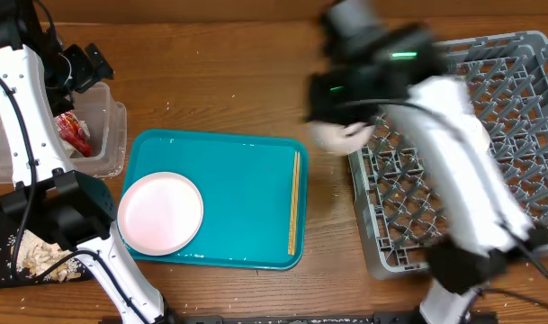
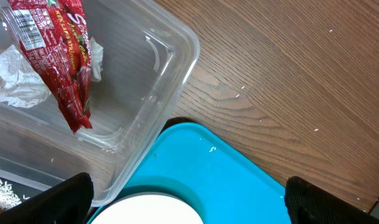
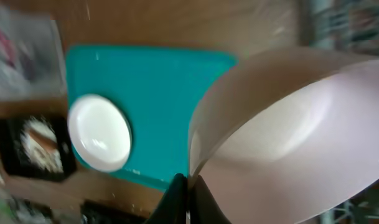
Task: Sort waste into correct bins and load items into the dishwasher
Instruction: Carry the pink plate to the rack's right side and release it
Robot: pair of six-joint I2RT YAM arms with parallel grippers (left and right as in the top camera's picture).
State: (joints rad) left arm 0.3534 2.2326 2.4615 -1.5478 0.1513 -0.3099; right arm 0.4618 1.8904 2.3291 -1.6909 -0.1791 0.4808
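I keep carrying the pink bowl (image 3: 270, 130), which my right gripper holds by its rim, until it sits among free pegs of the grey dishwasher rack (image 1: 524, 155).
My right gripper (image 3: 188, 193) is shut on the rim of the pink bowl (image 3: 301, 137), which fills the right wrist view. Overhead, the blurred right arm holds the bowl (image 1: 339, 135) at the left edge of the grey dishwasher rack (image 1: 498, 108). The pink plate (image 1: 160, 212) and the chopsticks (image 1: 294, 202) lie on the teal tray (image 1: 238, 162). My left gripper (image 2: 189, 208) hangs open over the corner where the clear tub (image 2: 170, 68) meets the teal tray. In the tub lie the red wrapper (image 2: 58, 50) and the tissue (image 2: 15, 78).
The black tray (image 1: 4, 261) sits at the front left with pale scraps (image 1: 40, 252) on it. The left arm's white links (image 1: 31, 117) cross over the tub and the black tray. Bare wooden table (image 1: 220, 81) shows behind the teal tray.
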